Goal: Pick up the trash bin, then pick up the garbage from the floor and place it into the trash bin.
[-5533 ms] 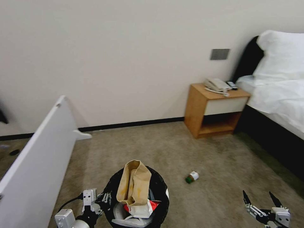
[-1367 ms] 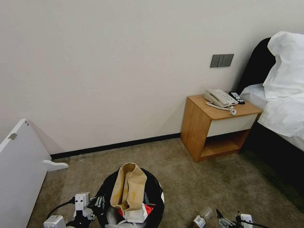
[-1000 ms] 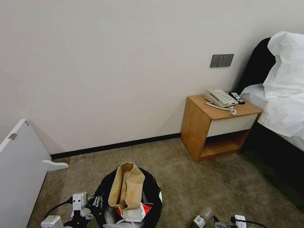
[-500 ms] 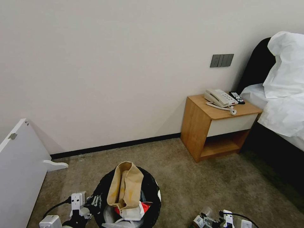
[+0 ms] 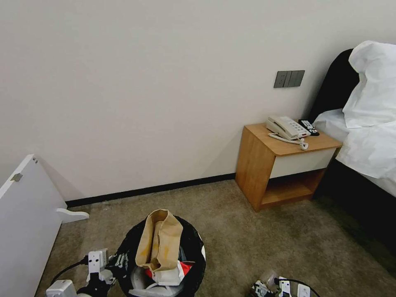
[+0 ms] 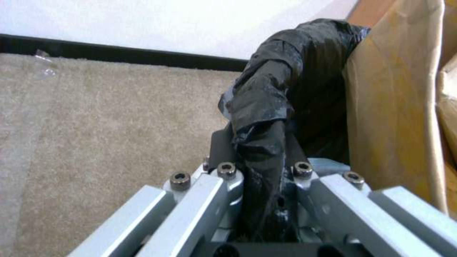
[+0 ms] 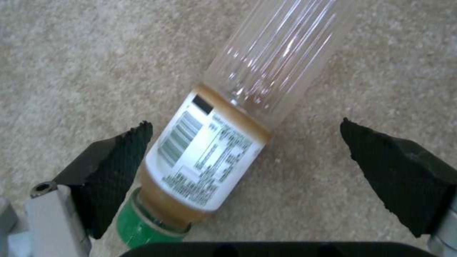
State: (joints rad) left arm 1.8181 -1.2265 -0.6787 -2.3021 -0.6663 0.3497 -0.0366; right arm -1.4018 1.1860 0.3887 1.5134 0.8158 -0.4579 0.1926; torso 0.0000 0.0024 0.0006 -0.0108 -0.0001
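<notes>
The brown paper bag [image 5: 159,241] is crowding the trash bin's opening. The clear bottle will tip over and lie on top when I put it in.
The trash bin [image 5: 197,252], lined with a crinkled black bag, hangs at the lower left of the head view. A torn brown paper bag [image 5: 160,241] sticks up out of it, above red and white litter. My left gripper [image 5: 108,267] is shut on the bin's bag-covered rim [image 6: 266,117]; in the left wrist view the black plastic is pinched in the left gripper [image 6: 262,167]. A clear bottle [image 7: 224,142] with a white label and green cap lies on the carpet. My right gripper [image 7: 245,142] is open and straddles it, one finger close to the label. In the head view the right gripper [image 5: 273,288] sits low over the bottle [image 5: 270,276].
A wooden nightstand [image 5: 284,165] with a phone stands against the wall at the right, beside a bed [image 5: 367,140] with white linen. A white panel [image 5: 24,222] leans at the left. Open carpet [image 5: 255,235] lies between the bin and the nightstand.
My right gripper has moved left and down until its open fingers sit around the bottle. The bin and left gripper have drifted slightly left. Since the oldest frame the camera has shifted.
</notes>
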